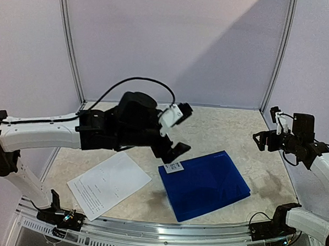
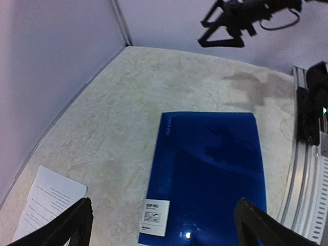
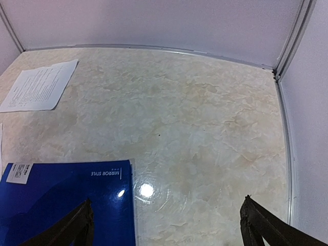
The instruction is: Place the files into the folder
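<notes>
The closed folder's near edge (image 1: 213,206) is clear of the bar, so my left gripper should now go toward that edge and close on the folder's top cover (image 1: 221,200).
The folder (image 1: 204,184) lies closed and flat on the table, bright blue, with a white barcode label (image 1: 173,167) at its far-left corner. The files (image 1: 109,183), white printed sheets, lie flat to the left of it, apart from it. My left gripper (image 1: 174,152) hovers open and empty above the folder's label corner. In the left wrist view the folder (image 2: 210,169) and label (image 2: 155,218) lie between the spread fingers (image 2: 66,225), with the files (image 2: 48,202) at lower left. My right gripper (image 1: 261,140) is open, empty and raised at the right. Its wrist view shows the folder (image 3: 66,200) and the files (image 3: 41,84).
Grey walls with metal frame posts (image 1: 72,46) close the table at the back and sides. A metal rail (image 1: 147,232) runs along the near edge. The right arm (image 2: 225,25) shows high in the left wrist view.
</notes>
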{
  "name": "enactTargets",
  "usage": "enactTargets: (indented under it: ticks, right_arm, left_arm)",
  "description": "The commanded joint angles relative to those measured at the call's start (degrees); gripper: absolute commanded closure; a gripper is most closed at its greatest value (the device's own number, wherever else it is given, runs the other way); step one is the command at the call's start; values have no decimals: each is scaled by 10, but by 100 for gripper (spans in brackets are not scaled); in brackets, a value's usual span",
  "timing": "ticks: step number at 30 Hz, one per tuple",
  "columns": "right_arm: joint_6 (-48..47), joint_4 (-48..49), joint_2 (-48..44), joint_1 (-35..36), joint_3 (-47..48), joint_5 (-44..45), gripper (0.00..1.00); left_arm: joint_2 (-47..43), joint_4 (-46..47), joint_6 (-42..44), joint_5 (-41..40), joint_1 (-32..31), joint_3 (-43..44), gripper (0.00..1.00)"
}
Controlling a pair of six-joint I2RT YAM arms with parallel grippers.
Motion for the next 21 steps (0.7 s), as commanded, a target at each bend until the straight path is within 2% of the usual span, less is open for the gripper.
enactTargets:
  ticks: [1, 5, 9, 16, 21]
  right_arm:
    - [-33, -29, -20, -2, -28, -76, 1]
    - [-90, -67, -23, -3, -40, -146, 1]
    - [-108, -70, -34, -3, -55, -153, 1]
    - [-107, -49, -46, -3, -85, -152, 1]
    - [-103, -38, -52, -3, -98, -156, 1]
  left_arm:
    - [68, -75, 13, -68, -96, 23, 4]
    - [129, -87, 33, -125, -184, 46, 7]
    - [186, -102, 53, -171, -263, 78, 7]
    - [261, -129, 48, -207, -303, 117, 7]
    - [298, -118, 45, -273, -304, 129, 7]
